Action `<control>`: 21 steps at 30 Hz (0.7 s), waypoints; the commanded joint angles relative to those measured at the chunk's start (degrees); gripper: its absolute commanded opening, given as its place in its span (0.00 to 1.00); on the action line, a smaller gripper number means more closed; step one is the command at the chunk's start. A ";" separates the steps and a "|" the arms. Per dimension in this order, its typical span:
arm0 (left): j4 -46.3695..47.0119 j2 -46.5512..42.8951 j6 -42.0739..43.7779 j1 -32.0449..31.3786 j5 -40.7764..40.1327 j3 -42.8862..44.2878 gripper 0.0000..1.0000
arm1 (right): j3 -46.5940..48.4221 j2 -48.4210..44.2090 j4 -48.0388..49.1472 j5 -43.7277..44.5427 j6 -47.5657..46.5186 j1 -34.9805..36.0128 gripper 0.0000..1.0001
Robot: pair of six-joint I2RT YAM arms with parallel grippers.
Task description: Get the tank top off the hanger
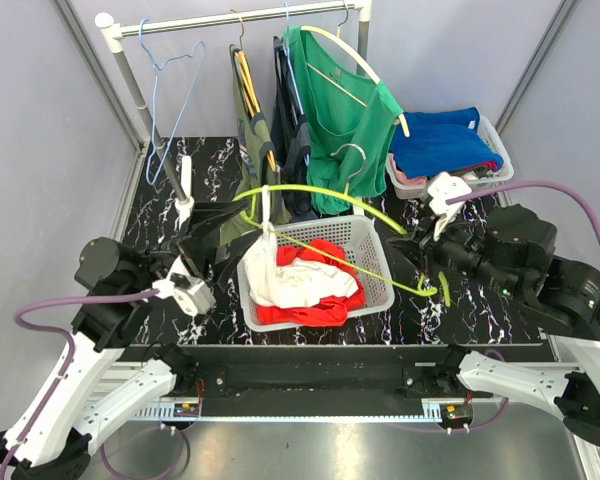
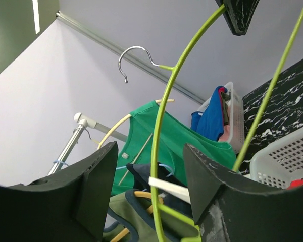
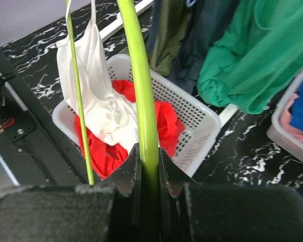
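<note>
The robot's left gripper has both the lime green hanger and the tank top's strap between its fingers, so it should back off and grip just the strap lower down.
A lime green hanger is held level above the white basket. A white tank top hangs by one strap from the hanger's left end, and its body lies in the basket on red cloth. My right gripper is shut on the hanger's right end; the right wrist view shows its jaws tight on the green rod, with the tank top below. My left gripper is open at the hanger's left end. In the left wrist view the green wire and white strap pass between its jaws.
A clothes rail at the back carries a green shirt, dark and olive garments and an empty blue wire hanger. A second white basket with blue towels stands at the back right.
</note>
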 commanded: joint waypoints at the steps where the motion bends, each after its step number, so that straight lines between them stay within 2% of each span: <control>1: -1.87 -3.69 -13.71 -0.14 -4.92 0.06 0.57 | 4.76 -1.61 -0.41 5.81 -3.09 -0.02 0.00; 4: -4.51 -6.07 -22.06 -0.14 -7.82 -3.90 0.53 | 5.03 -2.40 -0.58 6.86 -4.49 0.06 0.00; 8: -7.42 -7.74 -28.42 -0.23 -8.44 -8.29 0.48 | 4.41 -2.76 -0.58 7.48 -6.43 -0.02 0.00; 16: -11.11 -5.38 -26.67 -0.75 -9.85 -11.55 0.46 | 4.94 -2.14 -0.50 6.34 -7.84 -0.02 0.00; 21: -10.94 -1.25 -27.81 -1.54 -8.53 -10.41 0.48 | 5.99 -2.32 -0.76 5.37 -7.75 -0.02 0.00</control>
